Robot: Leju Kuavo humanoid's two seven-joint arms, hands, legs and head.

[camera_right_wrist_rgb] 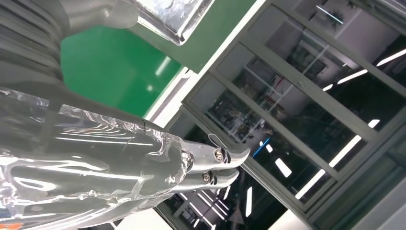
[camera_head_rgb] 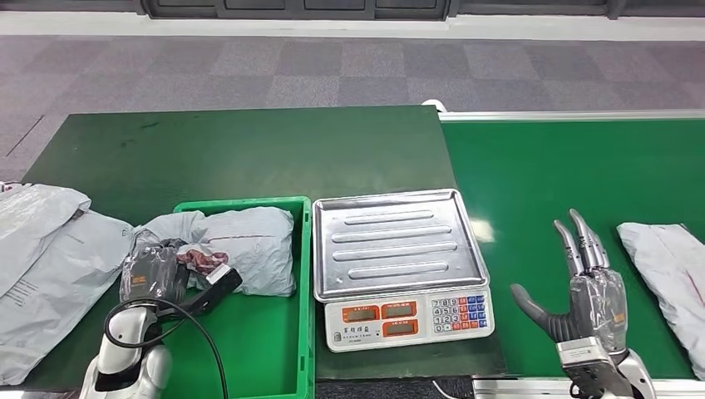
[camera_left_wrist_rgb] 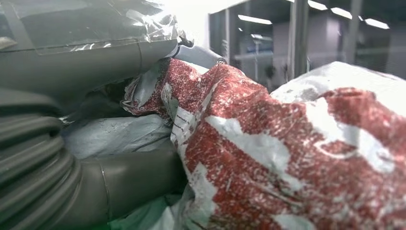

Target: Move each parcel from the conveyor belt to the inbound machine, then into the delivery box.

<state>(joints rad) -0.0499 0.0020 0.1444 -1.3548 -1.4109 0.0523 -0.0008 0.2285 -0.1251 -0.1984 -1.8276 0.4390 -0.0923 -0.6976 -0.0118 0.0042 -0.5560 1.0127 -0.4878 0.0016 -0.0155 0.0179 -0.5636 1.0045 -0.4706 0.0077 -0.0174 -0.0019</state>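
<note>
The white plastic parcel (camera_head_rgb: 672,287) is long and has a flat end (camera_head_rgb: 644,237), so the parcel will stick out past the steel tray when I put it down there.
A grey parcel (camera_head_rgb: 249,245) with a red-and-white patch lies in the green delivery box (camera_head_rgb: 241,203). My left hand (camera_head_rgb: 154,274) grips its crumpled left end. In the left wrist view the red-patterned parcel (camera_left_wrist_rgb: 287,158) sits pinched between the thumb and fingers of my left hand (camera_left_wrist_rgb: 72,182). The inbound machine, a weighing scale (camera_head_rgb: 399,241), has a bare steel tray. My right hand (camera_head_rgb: 586,291) hovers over the conveyor belt (camera_head_rgb: 540,183), fingers straight and spread, holding nothing. Another grey parcel (camera_head_rgb: 673,266) lies on the belt just right of it. The right wrist view shows the right hand (camera_right_wrist_rgb: 95,158) with its fingers extended.
Several flat grey parcels (camera_head_rgb: 50,258) lie heaped on the dark green table (camera_head_rgb: 233,150) left of the box. The scale stands between box and belt. A black cable (camera_head_rgb: 199,332) loops from my left wrist over the box. Grey carpet lies beyond the table.
</note>
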